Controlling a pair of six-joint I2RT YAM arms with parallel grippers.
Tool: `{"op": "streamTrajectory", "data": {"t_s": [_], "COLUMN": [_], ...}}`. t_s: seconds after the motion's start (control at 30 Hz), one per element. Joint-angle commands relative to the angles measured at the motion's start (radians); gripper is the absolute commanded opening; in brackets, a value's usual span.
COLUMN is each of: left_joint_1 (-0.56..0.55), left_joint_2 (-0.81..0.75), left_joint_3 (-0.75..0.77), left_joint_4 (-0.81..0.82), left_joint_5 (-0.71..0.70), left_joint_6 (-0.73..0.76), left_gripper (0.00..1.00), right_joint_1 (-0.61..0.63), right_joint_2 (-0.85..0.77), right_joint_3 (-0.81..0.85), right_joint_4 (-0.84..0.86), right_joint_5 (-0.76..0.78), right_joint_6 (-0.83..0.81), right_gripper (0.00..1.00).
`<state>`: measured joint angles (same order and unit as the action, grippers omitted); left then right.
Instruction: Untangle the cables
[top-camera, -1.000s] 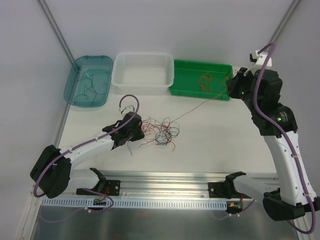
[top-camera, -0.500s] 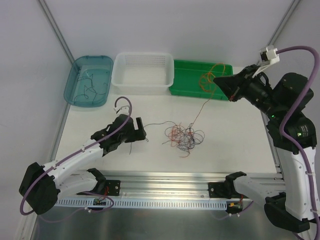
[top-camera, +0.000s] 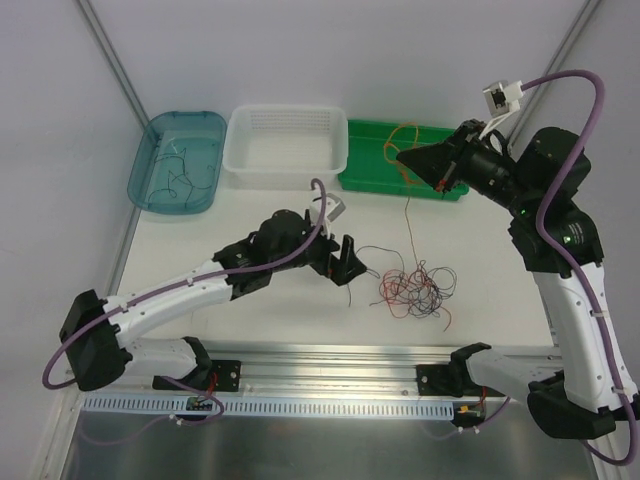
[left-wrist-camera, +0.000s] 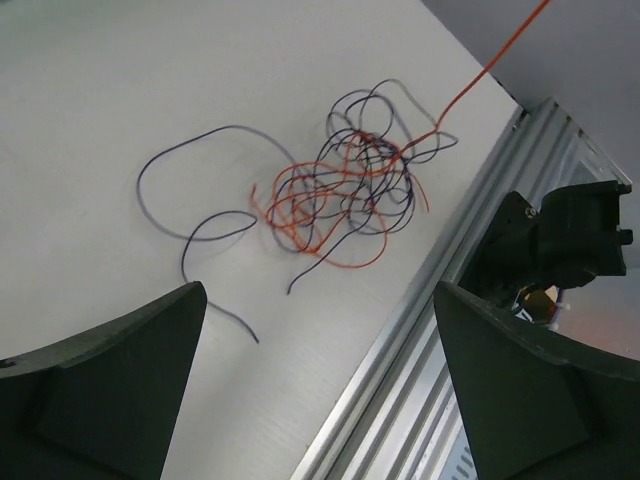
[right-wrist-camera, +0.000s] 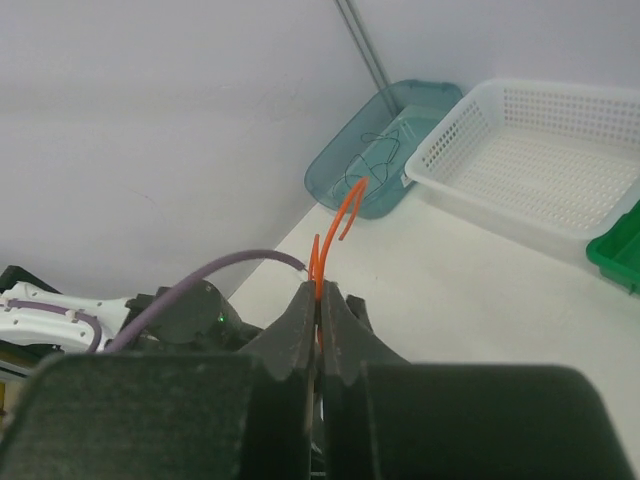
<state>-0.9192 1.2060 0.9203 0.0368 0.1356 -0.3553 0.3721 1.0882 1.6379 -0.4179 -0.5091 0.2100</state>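
Note:
The orange cable winds in between the dark loops (top-camera: 400, 289). So I expect the whole tangle (top-camera: 419, 291) to drag along in one clump when I pull the orange cable.
The cables (top-camera: 415, 290) lie as a small tangle of orange-red, black and dark grey wire on the white table, near the front rail. One orange cable (top-camera: 408, 220) rises taut from the tangle to my right gripper (top-camera: 405, 157), which hangs high over the green tray and is shut on it; in the right wrist view the orange cable (right-wrist-camera: 345, 210) sticks out past the closed gripper (right-wrist-camera: 320, 290). My left gripper (top-camera: 345, 262) is just left of the tangle, open and holding nothing. From the left wrist, the tangle (left-wrist-camera: 345, 185) lies beyond the wide-apart gripper (left-wrist-camera: 320, 295), a loose dark strand (left-wrist-camera: 190, 190) trailing left.
Along the back stand a teal tray (top-camera: 140, 170) holding a few dark wires, a white mesh basket (top-camera: 285, 175) and a green tray (top-camera: 390, 182) with orange wire. An aluminium rail (top-camera: 330, 365) runs along the near table edge, close to the tangle.
My left gripper opened, let go of the wires and swung right toward the tangle. The tangle was dragged right as my right gripper rose and pulled the orange cable upward.

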Motion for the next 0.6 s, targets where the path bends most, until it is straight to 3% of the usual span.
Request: {"op": "streamTrajectory", "data": {"t_s": [0.0,0.17,0.37,0.5,0.57], "left_joint_1": [-0.068,-0.142,-0.176,-0.179,-0.182], "left_joint_2": [0.09,0.245,0.369,0.4,0.406], "left_joint_3": [0.055,0.118,0.144,0.127,0.118], "left_joint_4": [0.217,0.379,0.443,0.506,0.526], "left_joint_5": [0.05,0.006,-0.189,-0.266,-0.271], "left_joint_6": [0.081,0.099,0.015,-0.049,-0.068], "left_gripper": [0.99,0.99,0.95,0.72,0.44], "right_joint_1": [0.022,0.065,0.082,0.083,0.085], "right_joint_2": [-0.01,-0.017,-0.037,-0.051,-0.056], "right_joint_3": [0.002,-0.041,-0.088,-0.125,-0.138], "right_joint_4": [0.047,0.051,0.077,0.082,0.062], "right_joint_5": [0.017,0.086,0.121,0.133,0.15], "right_joint_6": [0.043,0.061,0.095,0.101,0.095], "right_gripper": [0.01,0.01,0.01,0.01,0.01]}}
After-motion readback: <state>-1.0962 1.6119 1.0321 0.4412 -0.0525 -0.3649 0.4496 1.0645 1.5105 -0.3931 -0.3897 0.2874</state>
